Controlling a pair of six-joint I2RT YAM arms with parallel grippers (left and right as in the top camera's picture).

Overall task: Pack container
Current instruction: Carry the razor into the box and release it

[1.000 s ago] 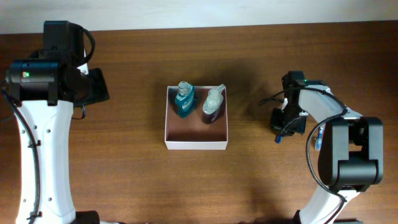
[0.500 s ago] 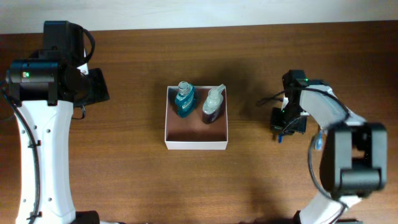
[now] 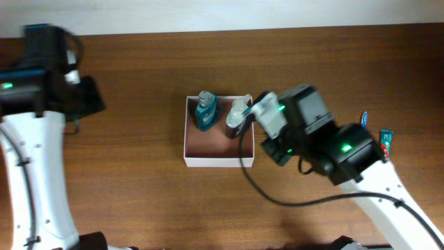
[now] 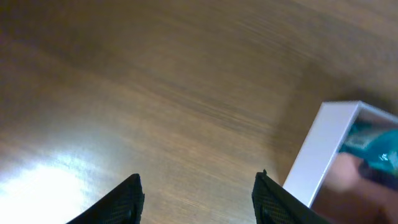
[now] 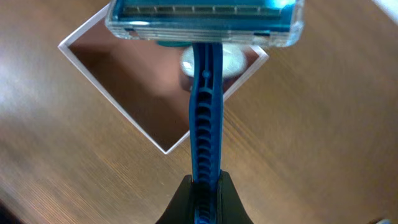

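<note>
The near part of the container's bottom (image 3: 207, 146) is free for the blue razor, so the robot's right gripper should keep going over it until the razor's handle is within the container's sides (image 3: 220, 142), and then let go.
The container (image 3: 208, 147) is a shallow white-walled box with a pinkish-brown inside, at the table's middle. A teal bottle (image 3: 205, 111) and a clear bottle with a dark base (image 3: 237, 117) lie at its far side. My right gripper (image 5: 204, 182) is shut on the handle of a blue razor (image 5: 205, 118). The razor's head hangs over the container (image 5: 143, 81) near the clear bottle (image 5: 229, 62). In the overhead view the right wrist (image 3: 277, 128) hides those fingers at the container's right wall. My left gripper (image 4: 199, 188) is open and empty, left of the container (image 4: 320, 155).
The left arm (image 3: 48, 76) stands at the far left of the wooden table. Two small items, one blue (image 3: 363, 118) and one teal with red (image 3: 386, 139), show beside the right arm. The teal bottle (image 4: 373, 146) shows at the right edge of the left wrist view.
My right arm has swung from the table's right side to the container's right wall, with the razor in its fingers. My left arm has shifted a little to the left.
</note>
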